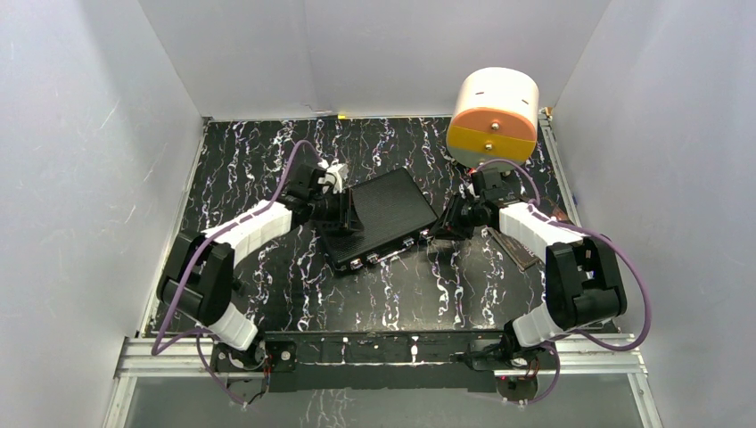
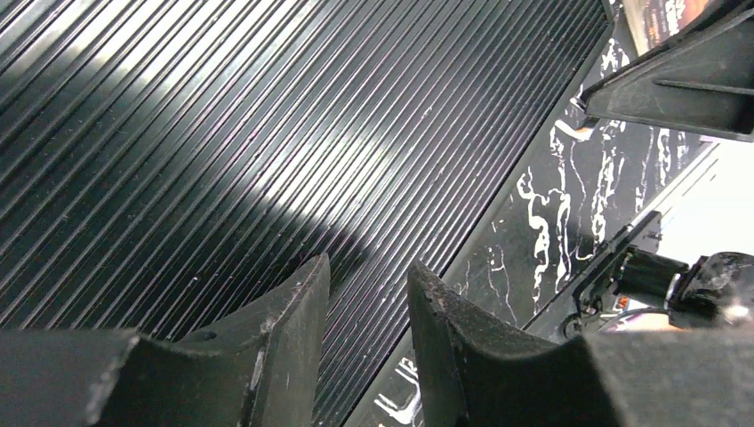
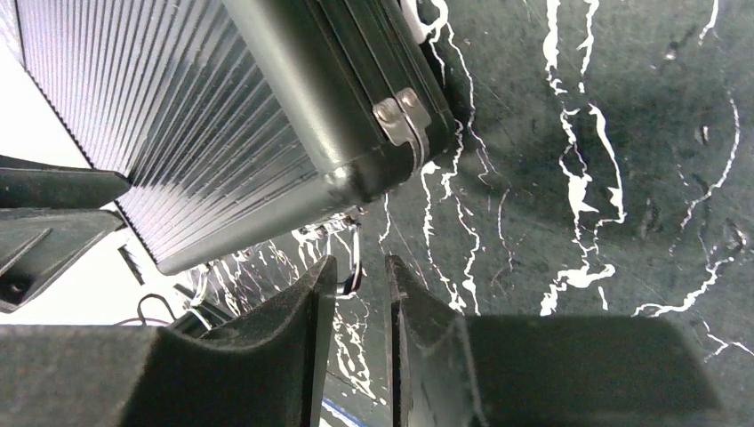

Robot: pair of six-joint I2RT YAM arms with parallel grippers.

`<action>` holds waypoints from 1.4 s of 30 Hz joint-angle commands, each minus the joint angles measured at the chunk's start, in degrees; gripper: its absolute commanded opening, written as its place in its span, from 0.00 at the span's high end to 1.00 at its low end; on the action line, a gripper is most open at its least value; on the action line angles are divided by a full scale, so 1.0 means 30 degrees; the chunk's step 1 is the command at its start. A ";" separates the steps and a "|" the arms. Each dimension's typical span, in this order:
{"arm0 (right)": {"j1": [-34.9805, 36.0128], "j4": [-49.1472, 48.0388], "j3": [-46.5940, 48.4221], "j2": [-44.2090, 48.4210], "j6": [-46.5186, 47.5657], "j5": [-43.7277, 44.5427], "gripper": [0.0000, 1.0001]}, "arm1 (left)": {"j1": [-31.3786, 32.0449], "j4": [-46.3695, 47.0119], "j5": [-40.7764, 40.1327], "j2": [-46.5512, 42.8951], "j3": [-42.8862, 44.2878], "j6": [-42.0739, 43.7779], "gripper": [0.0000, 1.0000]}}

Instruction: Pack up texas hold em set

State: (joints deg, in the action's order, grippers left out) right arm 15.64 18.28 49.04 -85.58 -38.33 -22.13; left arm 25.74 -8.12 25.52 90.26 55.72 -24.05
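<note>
I should back my right gripper off, close its fingers and push the latch [image 1: 425, 234] flat, because the silver latch [image 3: 355, 253] sticks out from the near side of the briefcase.
The black ribbed briefcase [image 1: 379, 218] lies closed and flat at the table's middle, with silver latches [image 1: 361, 261] on its near edge. No chips, cards, dice or yellow disc are in view. My left gripper [image 1: 343, 218] is at the case's left end, just above the ribbed lid [image 2: 222, 133]. Its jaws [image 2: 369, 267] are a little apart and empty. My right gripper [image 1: 441, 230] is low at the case's right corner [image 3: 356, 173], beside a silver fitting [image 3: 402, 120]. Its jaws [image 3: 360, 262] stand a narrow gap apart and hold nothing.
A white-and-orange cylindrical drawer box [image 1: 495, 111] stands at the back right. A brown book [image 1: 517, 248] lies under my right arm. White walls close in the left, right and back of the marbled table [image 1: 267, 152].
</note>
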 commanded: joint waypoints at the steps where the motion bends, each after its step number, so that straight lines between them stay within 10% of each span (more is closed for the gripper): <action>1: 0.0285 -0.0857 0.0818 -0.0041 0.0247 -0.0043 0.68 | 0.0496 -0.3995 -0.3107 0.1192 -0.0308 0.0869 0.63; 18: 0.1182 -0.0397 -0.0466 -0.1794 0.1541 0.3038 0.80 | 0.0796 -0.4236 -0.2756 0.2690 0.0321 0.0752 0.75; 42: 0.1408 -0.0206 0.0629 0.2596 0.1704 0.4339 0.57 | 0.0801 -0.3949 -0.2135 0.3191 0.0207 0.0719 0.78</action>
State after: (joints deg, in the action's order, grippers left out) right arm 19.97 15.38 47.18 -81.82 -35.11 -11.81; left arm 27.35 -10.22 23.77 94.96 60.16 -23.86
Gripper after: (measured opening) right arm 0.438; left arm 0.220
